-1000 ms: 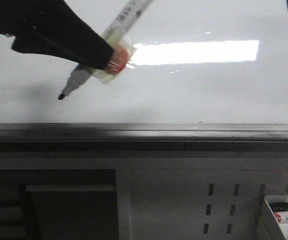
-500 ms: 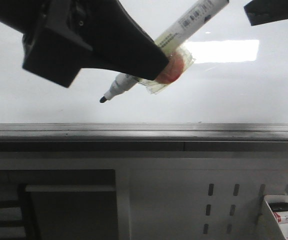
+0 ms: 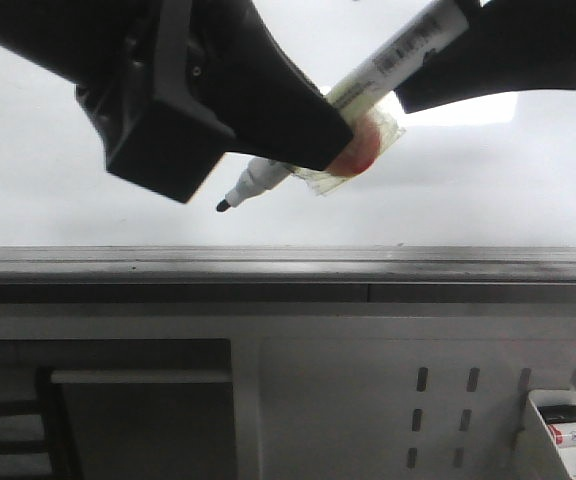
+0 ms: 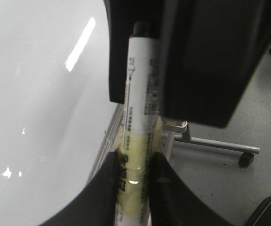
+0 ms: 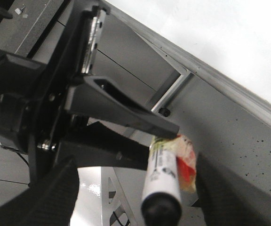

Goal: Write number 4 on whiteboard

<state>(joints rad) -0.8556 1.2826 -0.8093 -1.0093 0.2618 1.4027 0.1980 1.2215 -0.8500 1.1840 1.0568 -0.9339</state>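
The marker should be gripped by my right gripper near the yellowish tape [image 3: 362, 88] before my left gripper opens, because my right gripper is far up at the marker's rear end [image 3: 444, 24].
My left gripper [image 3: 333, 140] comes in from the upper left and is shut on a white marker [image 3: 398, 50] wrapped in yellowish and red tape. The marker's black tip [image 3: 223, 206] points down-left just above the whiteboard [image 3: 488, 190] near its grey metal bottom edge [image 3: 288, 262]. In the left wrist view the fingers [image 4: 109, 188] clamp the taped barrel [image 4: 140, 141]. My right gripper [image 3: 438, 75] is open at the marker's rear end. In the right wrist view the black cap end [image 5: 161, 207] lies between its spread fingers [image 5: 55, 197]. No number 4 shows on the board.
A grey perforated panel [image 3: 438, 410] hangs below the board. A white tray [image 3: 538, 440] with markers and an eraser sits at the lower right. A dark shelf opening [image 3: 138, 410] is at the lower left. A leg of the whiteboard's stand, with a wheel [image 4: 243, 159], stands on the floor.
My left gripper has carried the marker to the right and closer to the camera. My right gripper has come in from the upper right to the marker's rear end.
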